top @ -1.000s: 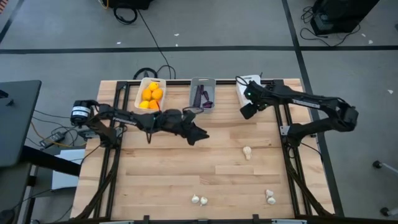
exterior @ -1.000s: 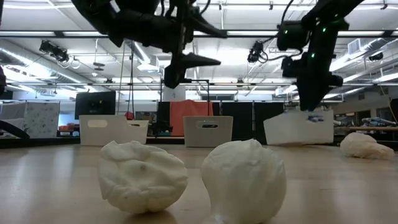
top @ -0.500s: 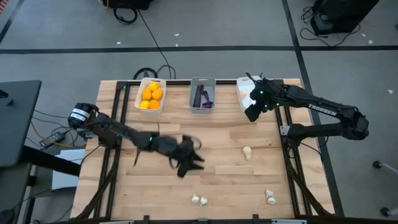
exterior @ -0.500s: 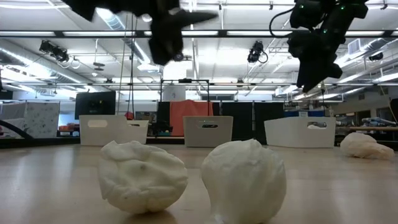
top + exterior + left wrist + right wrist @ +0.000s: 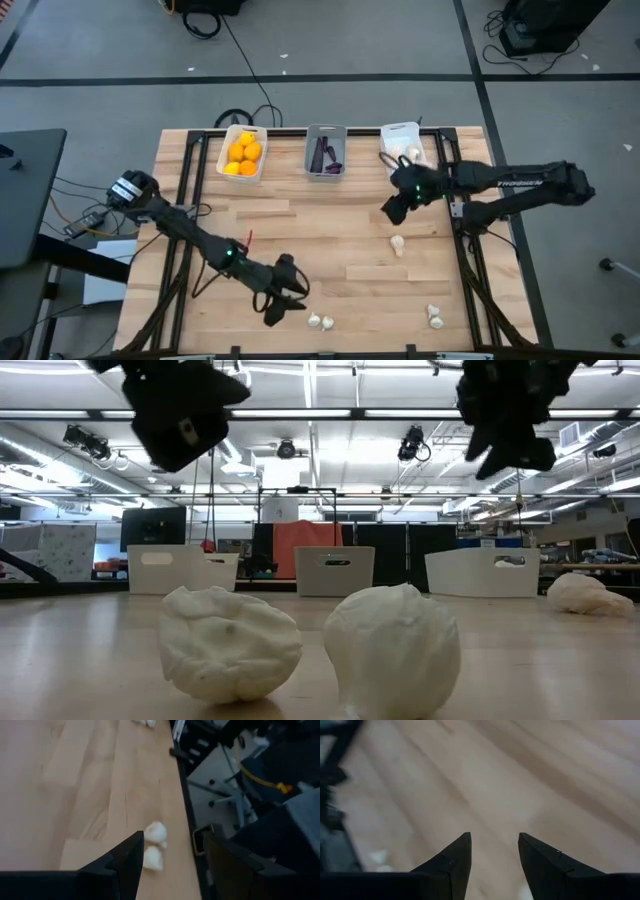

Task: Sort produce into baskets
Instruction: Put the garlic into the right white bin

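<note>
The garlic basket is on my right gripper's side, a long way from the garlic pair (image 5: 320, 322), so next my left gripper moves one bulb toward the table's middle (image 5: 340, 280) first.
Three baskets stand along the far edge: a white one (image 5: 243, 155) with orange fruits, a grey one (image 5: 325, 152) with purple pieces, and a white one (image 5: 402, 145) with garlic bulbs. Loose garlic bulbs lie on the table: a pair (image 5: 320, 322) near the front edge, one (image 5: 398, 243) at mid right, two (image 5: 435, 318) at front right. My left gripper (image 5: 283, 303) hovers open just left of the pair (image 5: 154, 845), nothing between its fingers (image 5: 172, 855). My right gripper (image 5: 392, 210) hangs open and empty (image 5: 494, 850) above the wood, just beyond the mid-right bulb.
The table's dark frame rails run along its left and right sides (image 5: 470, 270). The near edge lies close to the garlic pair (image 5: 230, 643). Bare wood spreads across the table's middle (image 5: 330, 230). Beyond the table are cables and room equipment.
My left gripper has swung from beside the grey basket toward the near edge, rolling as it went, and now hangs by the garlic pair. My right gripper has come away from the right white basket toward the near edge, over the bare wood.
</note>
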{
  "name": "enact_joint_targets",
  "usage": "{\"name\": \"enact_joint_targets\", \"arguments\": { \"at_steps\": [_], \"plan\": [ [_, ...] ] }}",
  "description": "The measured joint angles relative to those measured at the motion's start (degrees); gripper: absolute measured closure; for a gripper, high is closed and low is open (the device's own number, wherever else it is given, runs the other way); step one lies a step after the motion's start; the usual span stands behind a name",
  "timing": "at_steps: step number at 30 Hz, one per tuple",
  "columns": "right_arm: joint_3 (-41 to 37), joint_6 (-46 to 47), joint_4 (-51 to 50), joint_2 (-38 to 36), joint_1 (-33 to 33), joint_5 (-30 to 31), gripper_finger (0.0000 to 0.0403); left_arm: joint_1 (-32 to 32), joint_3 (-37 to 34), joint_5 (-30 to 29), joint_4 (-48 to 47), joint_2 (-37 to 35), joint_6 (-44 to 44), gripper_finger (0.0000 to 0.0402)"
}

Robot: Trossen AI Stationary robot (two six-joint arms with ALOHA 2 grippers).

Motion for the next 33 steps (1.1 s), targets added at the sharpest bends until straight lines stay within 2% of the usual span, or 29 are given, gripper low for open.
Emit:
{"name": "enact_joint_targets", "arguments": {
  "at_steps": [5,9,11,18,24,28,33],
  "plan": [
    [0.0,6.3,12.3,1.9,10.6,6.9,0.0229,-2.1,0.0,0.0,4.0,4.3,3.6,0.019],
    [0.0,9.6,17.9,4.2,16.0,10.3,0.0233,-3.1,0.0,-0.2,10.3,9.5,3.9,0.019],
    [0.0,12.8,17.6,5.6,18.3,11.9,0.0238,-3.3,0.6,-0.8,12.2,12.6,3.8,0.019],
    [0.0,21.8,16.6,10.9,25.2,14.0,0.0266,-3.4,6.1,-1.5,10.0,21.7,6.5,0.019],
    [0.0,26.0,16.9,14.2,29.5,17.1,0.0293,-3.0,8.4,-1.7,7.5,24.5,6.3,0.0196],
    [0.0,26.3,16.9,15.4,30.5,17.6,0.0313,-2.9,8.5,-3.4,3.2,24.4,4.1,0.0232],
    [0.0,23.4,16.8,15.7,30.2,17.3,0.0339,-2.4,8.3,-3.9,3.5,24.3,2.2,0.0318]
  ]
}}
